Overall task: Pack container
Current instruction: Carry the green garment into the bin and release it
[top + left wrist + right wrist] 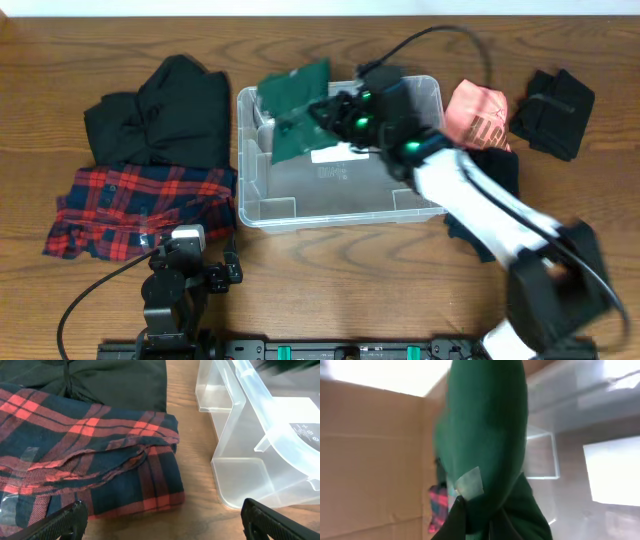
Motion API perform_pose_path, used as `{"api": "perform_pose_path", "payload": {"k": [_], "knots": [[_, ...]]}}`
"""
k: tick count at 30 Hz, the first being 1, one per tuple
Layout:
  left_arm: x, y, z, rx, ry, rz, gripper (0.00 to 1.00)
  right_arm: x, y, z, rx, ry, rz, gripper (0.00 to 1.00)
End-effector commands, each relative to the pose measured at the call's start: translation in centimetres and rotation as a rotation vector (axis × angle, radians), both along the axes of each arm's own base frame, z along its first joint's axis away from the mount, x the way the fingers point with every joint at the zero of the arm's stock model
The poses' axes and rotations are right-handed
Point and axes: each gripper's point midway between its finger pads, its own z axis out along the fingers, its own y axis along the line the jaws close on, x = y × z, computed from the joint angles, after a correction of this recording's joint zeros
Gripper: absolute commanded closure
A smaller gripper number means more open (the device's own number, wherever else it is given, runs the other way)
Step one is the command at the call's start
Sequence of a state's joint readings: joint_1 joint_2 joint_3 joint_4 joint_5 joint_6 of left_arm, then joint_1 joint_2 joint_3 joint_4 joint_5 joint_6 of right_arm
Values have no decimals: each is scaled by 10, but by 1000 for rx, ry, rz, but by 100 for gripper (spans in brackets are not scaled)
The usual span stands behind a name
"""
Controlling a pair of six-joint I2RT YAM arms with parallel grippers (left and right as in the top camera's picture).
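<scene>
The green garment (294, 112) is hanging over the container's empty bottom (298, 176) beside the white label, so the robot's right gripper should go on lowering until the garment sits inside, and then let go.
The clear container (270, 212) stands mid-table, with a white label (333, 155) on its base. My right gripper (335, 112) is shut on a green garment (296, 108) and holds it over the container's far left part. The green garment (485, 435) fills the right wrist view, with the container wall (580, 390) behind it. My left gripper (190, 272) is open and empty near the front edge, left of the container. In the left wrist view it (162, 522) hovers over bare wood between the plaid shirt (85, 460) and the container's corner (250, 480).
A red plaid shirt (140, 205) and a black garment (165, 115) lie left of the container. A pink garment (478, 115), a dark garment (497, 170) and another black garment (553, 108) lie to the right.
</scene>
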State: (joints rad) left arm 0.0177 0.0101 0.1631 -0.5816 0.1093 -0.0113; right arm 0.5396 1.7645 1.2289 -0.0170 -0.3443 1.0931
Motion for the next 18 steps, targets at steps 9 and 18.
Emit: {"api": "perform_pose_path", "payload": {"k": [9, 18], "knots": [[0, -2, -3, -11, 3, -6, 2, 4, 30, -94, 48, 244, -77, 99], [0, -2, -3, -11, 3, -6, 2, -2, 26, -103, 18, 278, -75, 94]]}}
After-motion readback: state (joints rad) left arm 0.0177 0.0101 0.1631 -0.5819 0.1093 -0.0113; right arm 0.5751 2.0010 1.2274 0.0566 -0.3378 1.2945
